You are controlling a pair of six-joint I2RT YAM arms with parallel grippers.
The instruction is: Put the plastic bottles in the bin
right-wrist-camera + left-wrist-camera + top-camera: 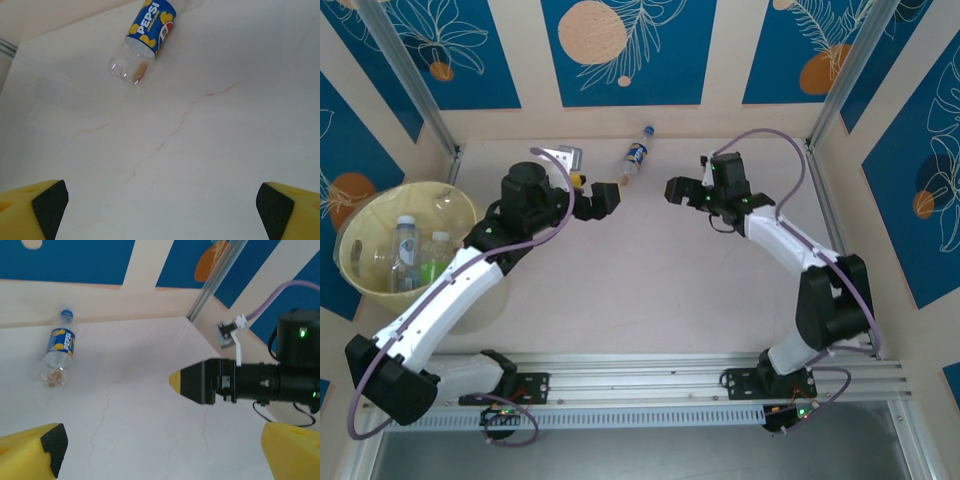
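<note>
Next, I move my right gripper back and leave the bottle (636, 156) to my left gripper, because the bin (408, 245) is closer to my left gripper.
One clear plastic bottle (636, 157) with a blue Pepsi label and blue cap lies on its side by the back wall. In the left wrist view that bottle (58, 348) is far off to the upper left; in the right wrist view the same bottle (145, 35) is ahead at the top. The pale-yellow bin (348, 250) stands at the left edge with two bottles (404, 250) upright inside. My left gripper (595, 192) is open and empty, just below and left of the lying bottle. My right gripper (685, 185) faces it, open and empty.
The right gripper's black, yellow-tipped finger (200, 381) reaches into the left wrist view from the right. Metal posts (845, 70) stand in the back corners. An aluminium rail (700, 375) runs along the near edge. The white tabletop (640, 280) lies bare between the arms.
</note>
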